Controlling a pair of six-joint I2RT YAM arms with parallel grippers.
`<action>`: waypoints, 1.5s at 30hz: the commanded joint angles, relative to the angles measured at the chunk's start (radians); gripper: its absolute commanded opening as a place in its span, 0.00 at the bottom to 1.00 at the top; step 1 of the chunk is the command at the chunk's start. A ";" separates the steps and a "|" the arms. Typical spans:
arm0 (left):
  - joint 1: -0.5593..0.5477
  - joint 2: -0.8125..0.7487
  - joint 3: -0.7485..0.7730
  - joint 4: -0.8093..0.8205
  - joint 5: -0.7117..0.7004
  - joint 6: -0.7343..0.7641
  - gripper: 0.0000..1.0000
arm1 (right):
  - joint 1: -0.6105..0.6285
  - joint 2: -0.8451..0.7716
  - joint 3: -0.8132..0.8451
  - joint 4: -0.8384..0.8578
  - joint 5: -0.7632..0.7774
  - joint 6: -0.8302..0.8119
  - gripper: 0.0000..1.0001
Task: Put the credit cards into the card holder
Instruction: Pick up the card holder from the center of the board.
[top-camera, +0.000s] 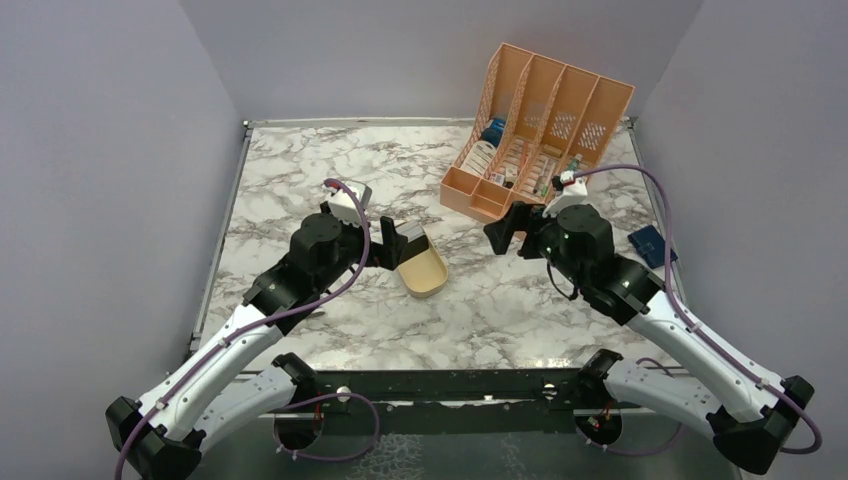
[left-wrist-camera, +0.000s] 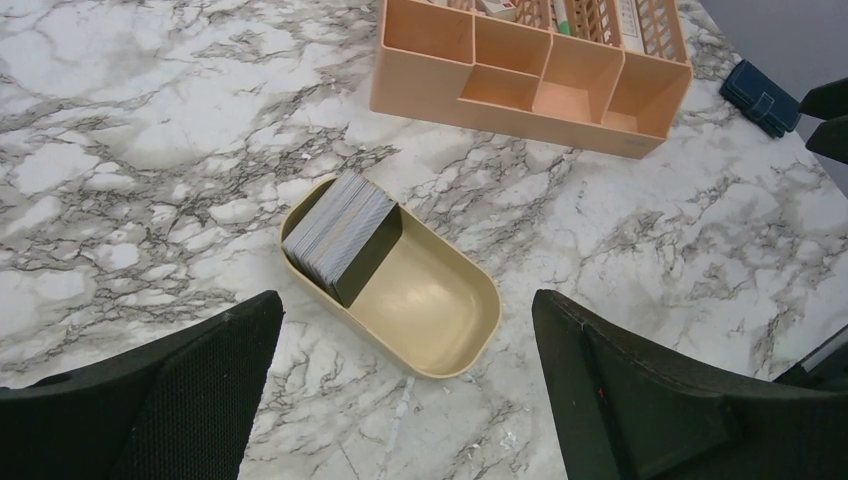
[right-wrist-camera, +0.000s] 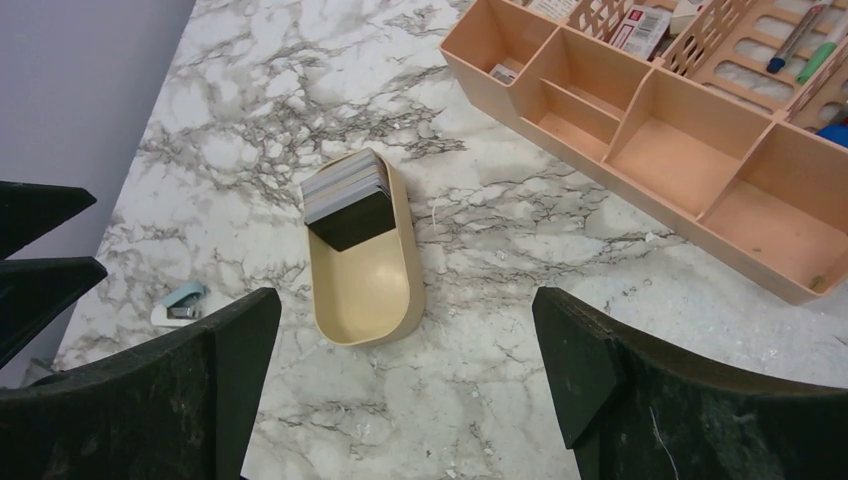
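The navy card holder (top-camera: 653, 245) is closed and lies clear of the rack, so my empty right gripper should turn away from the tray of cards and swing over to the strap (left-wrist-camera: 764, 106) until its fingers are on both sides of it.
The credit cards (left-wrist-camera: 335, 232) stand as a greyish stack on edge at one end of a gold oval tin (left-wrist-camera: 440, 315) in the middle of the marble table; the stack (right-wrist-camera: 345, 190) and the tin (right-wrist-camera: 365, 290) also show in the right wrist view. The card holder (top-camera: 652, 245), a small navy wallet, lies shut near the right table edge, and the card holder (left-wrist-camera: 760, 93) also shows far right in the left wrist view. My left gripper (left-wrist-camera: 405, 335) hovers open just short of the tin. My right gripper (right-wrist-camera: 405, 330) hangs open above bare marble right of the tin. Neither holds anything.
A peach-orange slotted rack (top-camera: 535, 130) with pens and small boxes stands at the back right. A small pale blue stapler (right-wrist-camera: 180, 303) lies left of the tin. Grey walls close in the table on three sides.
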 joint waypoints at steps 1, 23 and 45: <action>0.004 -0.003 -0.015 0.008 -0.029 0.010 0.99 | -0.002 0.017 -0.005 0.013 0.029 0.034 1.00; 0.004 -0.020 -0.034 -0.042 -0.055 -0.018 0.99 | -0.241 0.499 0.283 -0.266 0.387 0.166 0.76; 0.004 -0.033 -0.048 -0.039 -0.061 -0.004 0.99 | -0.820 0.809 0.294 -0.249 0.548 0.349 0.62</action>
